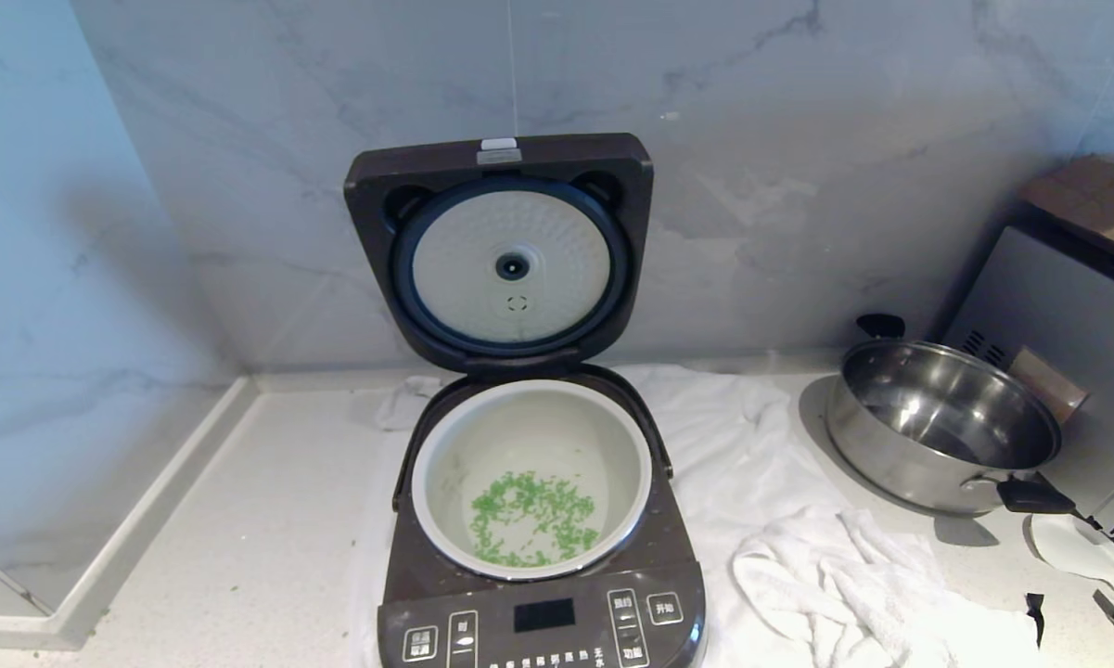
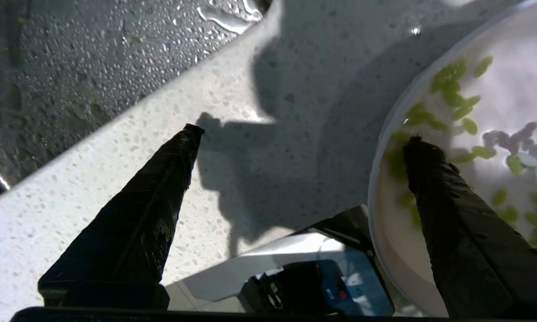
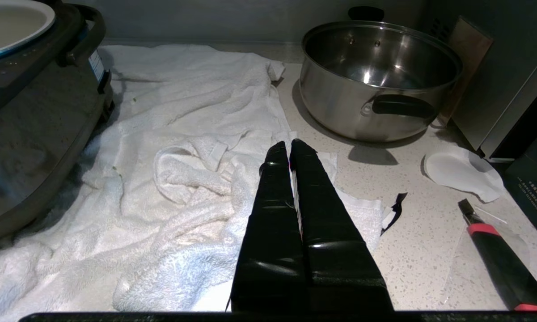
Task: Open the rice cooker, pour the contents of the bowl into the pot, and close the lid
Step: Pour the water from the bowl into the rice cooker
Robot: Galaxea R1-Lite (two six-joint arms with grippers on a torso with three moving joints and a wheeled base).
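My gripper is getting ready to pour from the pale bowl (image 2: 518, 80). White glints shine among the green bits, so water will run out along with them when I pour.
The rice cooker (image 1: 538, 612) stands in the middle of the counter with its lid (image 1: 501, 250) swung up against the wall. Inside the body sits the white pot (image 1: 427, 464), and green chopped bits (image 1: 529, 515) lie on its bottom. In the left wrist view the pale bowl (image 2: 393, 232) rests on the speckled counter with a few green bits (image 2: 451, 85) still inside. My left gripper (image 2: 306, 136) is open wide and straddles the bowl's rim, one finger over the inside, the other over bare counter. My right gripper (image 3: 286, 145) is shut and empty above the white towel (image 3: 183, 134). Neither arm shows in the head view.
A steel pan (image 1: 946, 427) with black handles stands to the right of the cooker, beside a grey box (image 1: 1067, 343). A crumpled white towel (image 1: 825, 575) lies between them. A red-and-black tool (image 3: 496, 250) lies at the counter's right. A dark wet surface (image 2: 71, 53) borders the counter by the bowl.
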